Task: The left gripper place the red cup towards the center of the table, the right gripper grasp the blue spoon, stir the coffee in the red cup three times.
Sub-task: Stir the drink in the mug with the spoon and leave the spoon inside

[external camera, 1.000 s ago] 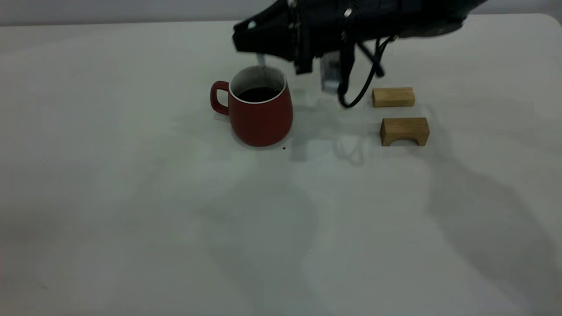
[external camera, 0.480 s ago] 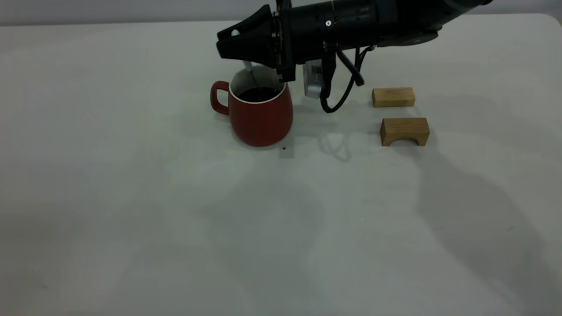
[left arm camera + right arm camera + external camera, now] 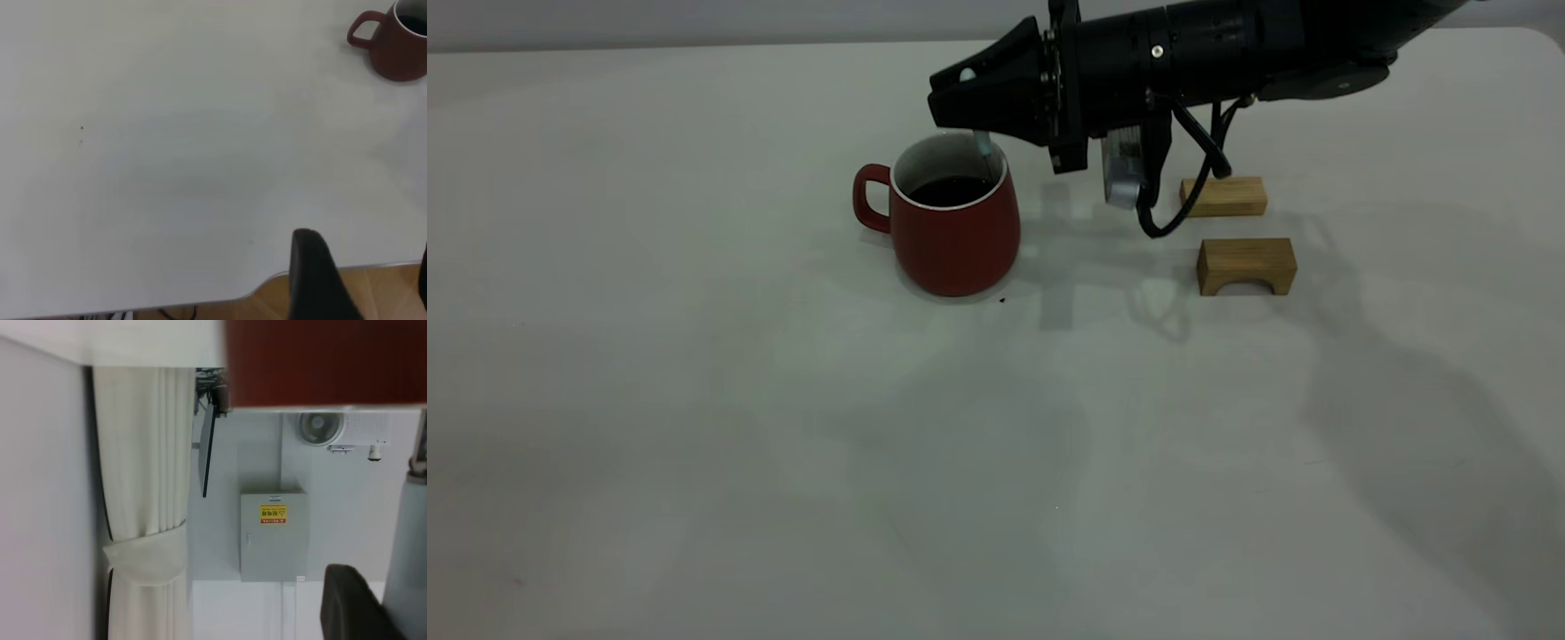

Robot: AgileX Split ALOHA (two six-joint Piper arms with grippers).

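Observation:
Next, my right gripper sweeps the blue spoon back toward the cup handle's side (image 3: 908, 174), because the spoon is close to the red cup's inside (image 3: 999, 171) nearest the wooden blocks.
The red cup (image 3: 956, 236) stands upright on the table (image 3: 783, 444), a little back of its middle, handle pointing left, with dark coffee (image 3: 951, 189) inside. My right gripper (image 3: 953, 93) reaches in from the right, just above the cup's right rim, shut on the blue spoon (image 3: 985, 147). The spoon hangs down into the cup by the right inner wall. In the right wrist view the cup's red wall (image 3: 320, 360) is close, beside the spoon's pale handle (image 3: 407, 553). My left gripper (image 3: 365, 250) hovers open over the table's edge, far from the cup (image 3: 397, 47).
Two tan wooden blocks lie right of the cup: a flat one (image 3: 1223, 196) and an arched one (image 3: 1246, 265) nearer the front. The right arm's cable (image 3: 1174, 209) dangles close to the flat block. A small dark drop (image 3: 1001, 300) marks the table by the cup's base.
The right gripper swung left over the cup with the spoon, then back right; the spoon now sits at the right rim. The cup and blocks stayed put.

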